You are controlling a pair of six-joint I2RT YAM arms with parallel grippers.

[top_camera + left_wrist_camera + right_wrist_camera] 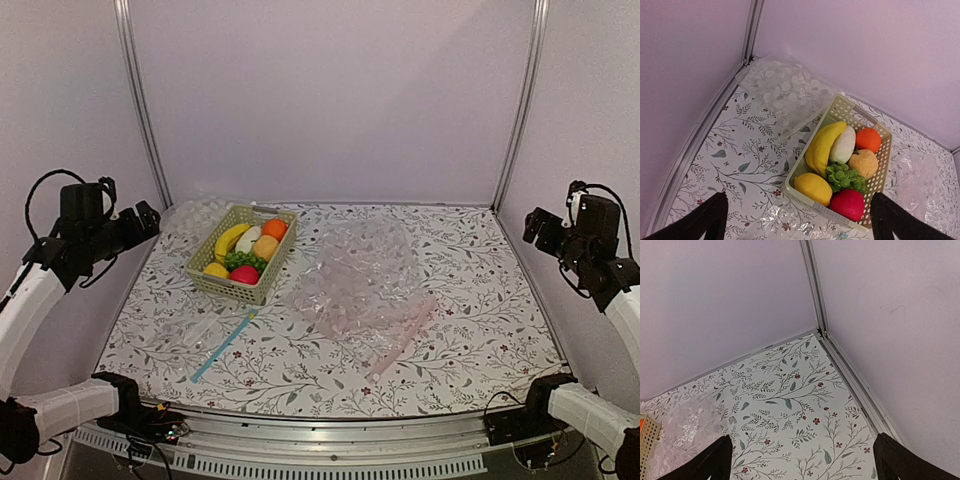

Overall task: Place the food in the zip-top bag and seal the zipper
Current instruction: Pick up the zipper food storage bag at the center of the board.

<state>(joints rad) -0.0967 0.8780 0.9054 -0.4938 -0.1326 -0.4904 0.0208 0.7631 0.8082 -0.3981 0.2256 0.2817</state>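
Observation:
The zip-top bag's corner (300,301) next to the basket is clear of the basket, so my left gripper should go toward that corner (306,308) next until its fingers are on both sides of the bag's film.
The food lies in a pale green lattice basket (205,282): banana (822,145), white radish (843,145), orange (868,139), peach (863,163), green grapes (845,177), lemon (813,189), red apple (847,204). Right of the basket the crinkly clear zip-top bag (355,275) lies flat, and its pink zipper (405,335) runs along the near right edge. My left gripper (148,218) hangs open high over the table's left side, looking down at the basket. At the far right my right gripper (535,228) is raised and open, holding nothing.
A flat clear bag with a blue strip (222,345) lies in front of the basket. More crinkly plastic (782,87) sits at the back left corner. Metal frame posts (815,290) and lilac walls close the table on three sides.

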